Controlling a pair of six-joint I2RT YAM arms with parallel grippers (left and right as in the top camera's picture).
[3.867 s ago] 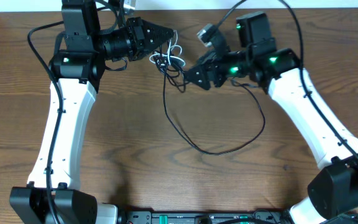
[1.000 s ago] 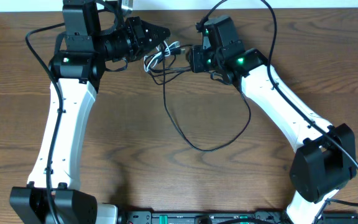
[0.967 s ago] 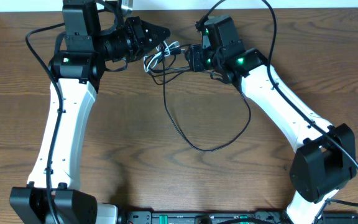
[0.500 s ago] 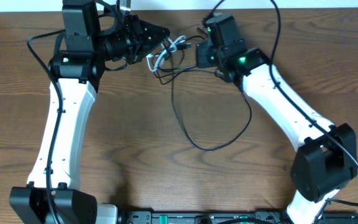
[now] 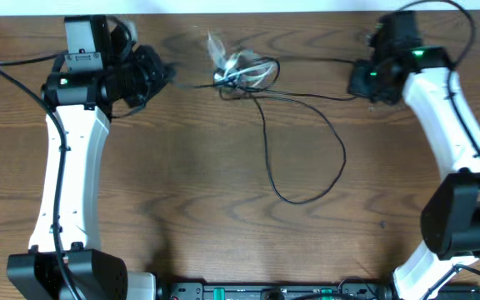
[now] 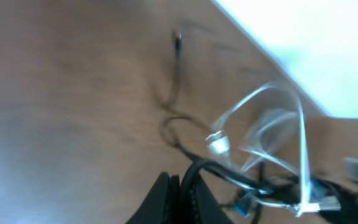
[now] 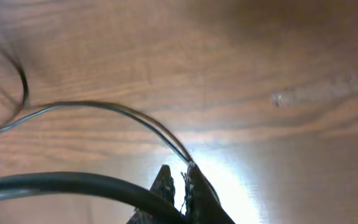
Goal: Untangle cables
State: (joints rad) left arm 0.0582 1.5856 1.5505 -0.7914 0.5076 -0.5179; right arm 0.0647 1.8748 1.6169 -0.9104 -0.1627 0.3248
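Note:
Black cables are stretched from opposite sides by my grippers, and white loops are bunched in the knot (image 5: pixel 247 70). Next, my left gripper goes up and moves toward the knot (image 5: pixel 225 82) to give slack.
The cables form a small knot (image 5: pixel 237 71) of white loops and black cords near the table's far edge. One long black cable (image 5: pixel 341 158) sags from it in a wide loop toward the middle. My left gripper (image 5: pixel 167 77) is well left of the knot, shut on a black cable (image 6: pixel 229 177) that runs to the white cable (image 6: pixel 278 124). In the left wrist view that gripper (image 6: pixel 180 186) has its fingers pressed together. Far right of the knot, my right gripper (image 5: pixel 355 83) is shut on a thin black cable (image 7: pixel 104 107), which runs on past its fingertips (image 7: pixel 180 180).
A loose plug end (image 6: pixel 178 40) lies on the wood beyond the knot. The table's far edge (image 5: pixel 240 10) runs just behind the knot. The black cable held in my right gripper crosses the bottom left of the right wrist view. A black equipment bar (image 5: pixel 273 292) sits at the near edge.
Both grippers have pulled apart, the left to the left and the right far to the right. The knot is stretched between them and has shifted right. The right gripper has shut on a black cable.

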